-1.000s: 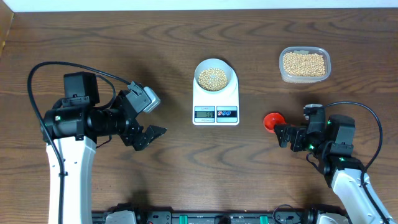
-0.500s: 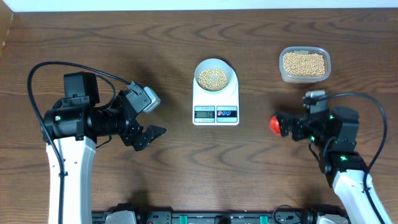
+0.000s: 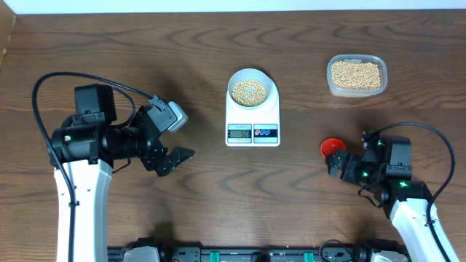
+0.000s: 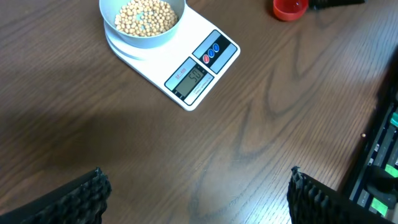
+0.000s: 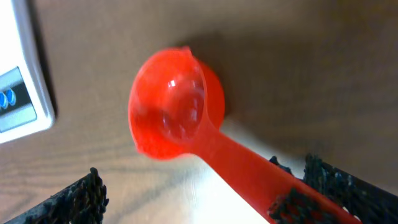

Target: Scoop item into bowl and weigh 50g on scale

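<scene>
My open right gripper has the red scoop's handle [image 5: 249,179] sticking to one finger. Next, I swing toward the scale [image 3: 253,122] and back to free the handle before lifting away.
The white scale [image 3: 253,132] stands mid-table with the pale bowl [image 3: 274,90] on it, holding tan beans [image 3: 248,91]. The left wrist view shows the scale [image 4: 205,68], bowl [image 4: 144,43] and beans [image 4: 146,17], with digits on the display. My left gripper [image 3: 177,157] [image 4: 199,199] hovers open left of the scale, holding nothing. A red scoop [image 3: 333,148] [image 5: 177,115] hangs empty right of the scale, its handle caught on a finger of my right gripper. My right gripper [image 3: 341,164] [image 5: 205,199] is open over its handle. The handle runs beside the right finger, and the jaws stand wide apart.
A clear plastic tub [image 3: 356,93] full of beans sits at the back right. A corner of the scale [image 5: 18,81] shows at the left of the right wrist view. Black equipment lines the table's front edge [image 3: 233,255].
My right arm moved slightly down and to the right. The red scoop shifted slightly to the right. The left arm has not moved.
</scene>
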Available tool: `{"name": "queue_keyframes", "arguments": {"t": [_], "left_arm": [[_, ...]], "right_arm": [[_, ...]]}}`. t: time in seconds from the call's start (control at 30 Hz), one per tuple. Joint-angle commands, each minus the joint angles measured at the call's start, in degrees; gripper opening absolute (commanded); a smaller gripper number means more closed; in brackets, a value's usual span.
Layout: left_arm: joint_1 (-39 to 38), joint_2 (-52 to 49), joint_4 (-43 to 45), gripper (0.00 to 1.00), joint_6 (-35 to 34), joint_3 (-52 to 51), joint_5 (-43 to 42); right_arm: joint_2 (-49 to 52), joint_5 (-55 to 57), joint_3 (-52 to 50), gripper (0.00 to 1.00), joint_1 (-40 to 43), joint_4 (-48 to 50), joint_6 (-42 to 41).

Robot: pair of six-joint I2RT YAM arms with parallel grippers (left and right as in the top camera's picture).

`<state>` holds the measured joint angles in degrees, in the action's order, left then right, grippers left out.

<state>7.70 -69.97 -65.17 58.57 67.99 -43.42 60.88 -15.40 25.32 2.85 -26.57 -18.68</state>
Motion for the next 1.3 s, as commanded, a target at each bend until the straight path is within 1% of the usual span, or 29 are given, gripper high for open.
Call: {"name": "queue_keyframes", "arguments": {"t": [0.0, 0.17, 0.23, 0.33, 0.37, 0.43, 0.53, 0.63, 0.7, 0.8, 0.9, 1.0, 1.07, 1.2, 1.27], "left_arm": [[-0.07, 0.37, -0.17, 0.93, 0.74, 1.53, -0.92], [-0.07, 0.37, -0.17, 0.93, 0.74, 1.53, -0.92], [-0.07, 0.39, -0.17, 0.93, 0.74, 1.51, -0.92], [-0.07, 0.37, -0.17, 0.93, 0.74, 1.53, -0.92], [-0.07, 0.37, -0.17, 0.93, 0.74, 1.51, -0.92], [-0.07, 0.37, -0.17, 0.93, 0.74, 1.53, -0.92], [-0.07, 0.37, -0.17, 0.93, 0.74, 1.51, -0.92], [-0.07, 0.37, -0.17, 0.93, 0.74, 1.51, -0.92], [-0.07, 0.37, -0.17, 0.93, 0.74, 1.53, -0.92], [-0.07, 0.37, -0.17, 0.93, 0.74, 1.51, -0.92], [-0.07, 0.37, -0.17, 0.93, 0.74, 1.53, -0.92], [-0.07, 0.37, -0.17, 0.93, 0.74, 1.51, -0.92], [-0.07, 0.37, -0.17, 0.93, 0.74, 1.51, -0.92], [-0.07, 0.37, -0.17, 0.93, 0.74, 1.51, -0.92], [-0.07, 0.37, -0.17, 0.93, 0.74, 1.51, -0.92]], "right_arm": [[-0.13, -4.57, 0.22, 0.99, -0.33, -2.25, -0.96], [-0.13, -12.7, 0.22, 0.99, -0.33, -3.19, -1.05], [-0.13, -12.81, 0.22, 0.99, -0.33, -3.91, -1.01], [0.13, -9.9, 0.04, 0.99, -0.35, -4.66, -0.68], [0.52, -8.66, -0.04, 0.99, -0.35, -4.7, 0.55], [1.97, -5.79, -0.15, 0.99, -0.33, -3.52, 6.27], [4.13, -4.2, -0.28, 0.99, -0.33, 0.63, 9.57], [5.86, -5.07, -0.28, 0.99, -0.33, 5.11, 9.22], [6.95, -8.61, -0.28, 0.99, -0.33, 7.98, 9.07], [7.39, -13.0, -0.28, 0.99, -0.33, 8.39, 8.68], [7.39, -16.39, -0.28, 0.99, -0.33, 8.33, 4.48], [7.39, -14.38, -0.28, 0.99, -0.33, 9.2, 4.94], [7.3, -13.73, -0.2, 0.99, -0.33, 11.85, 10.21], [7.15, -14.16, 0.24, 0.99, -0.33, 15.04, 12.5], [7.17, -8.5, 0.24, 0.99, -0.33, 14.21, 12.41]]}}
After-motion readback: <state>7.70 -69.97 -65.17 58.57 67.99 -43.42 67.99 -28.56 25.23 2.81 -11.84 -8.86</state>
